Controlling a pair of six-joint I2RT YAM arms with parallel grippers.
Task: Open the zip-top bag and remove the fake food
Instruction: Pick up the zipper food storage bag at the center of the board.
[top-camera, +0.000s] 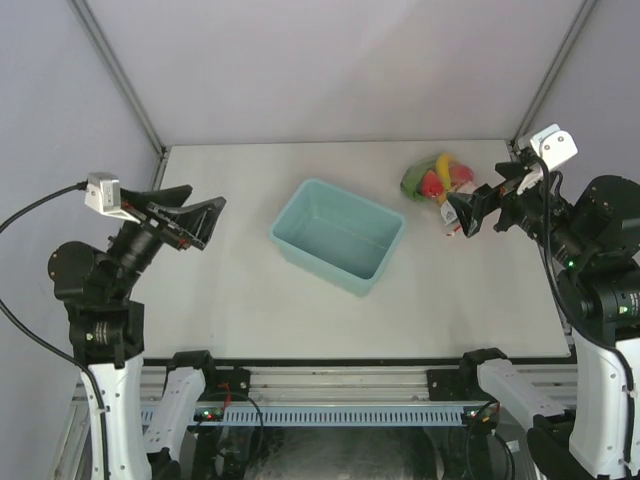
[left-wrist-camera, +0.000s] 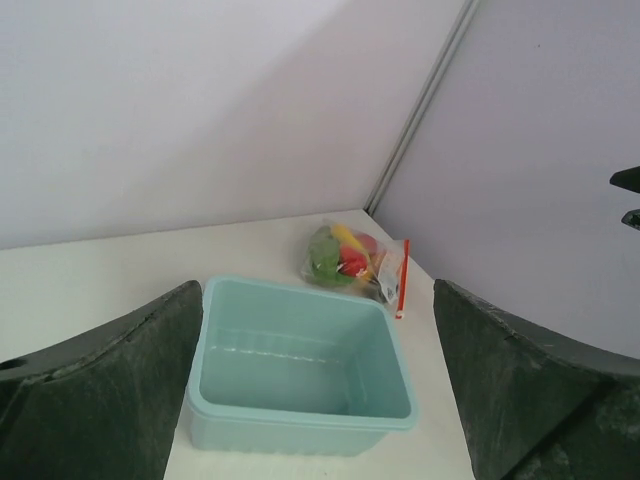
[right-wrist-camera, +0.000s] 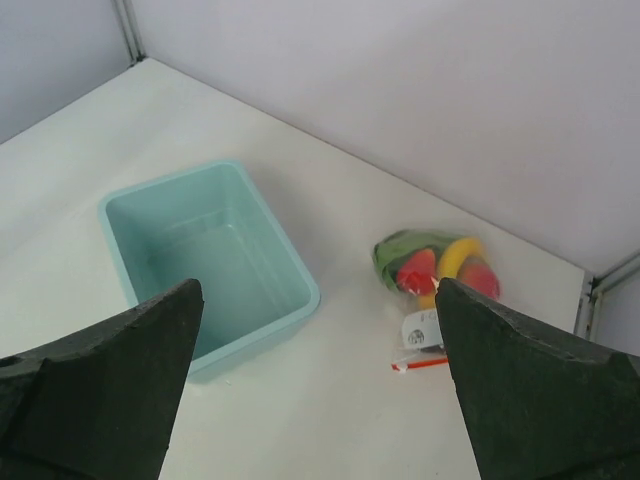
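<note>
The bag's orange-red zip strip (right-wrist-camera: 420, 364) is facing my open right gripper and is clear of the bin, so I should go on toward it until my fingers close on the zip strip.
The zip-top bag (top-camera: 437, 180) lies on the table at the far right, with its orange-red zip strip (right-wrist-camera: 425, 362) at one end. Through the clear plastic I see the fake food (right-wrist-camera: 432, 265): green, red and yellow pieces. In the left wrist view the bag (left-wrist-camera: 350, 262) shows beyond the bin. My right gripper (top-camera: 462, 214) hovers open just on the near side of the bag, apart from it, and holds nothing. My left gripper (top-camera: 200, 205) is open and empty over the table's left side, far from the bag and pointing towards the bin.
A light teal rectangular bin (top-camera: 345, 275) stands empty at the table's middle, between the two grippers and left of the bag. Grey walls with metal corner posts (top-camera: 120, 75) close the table at the back and sides.
</note>
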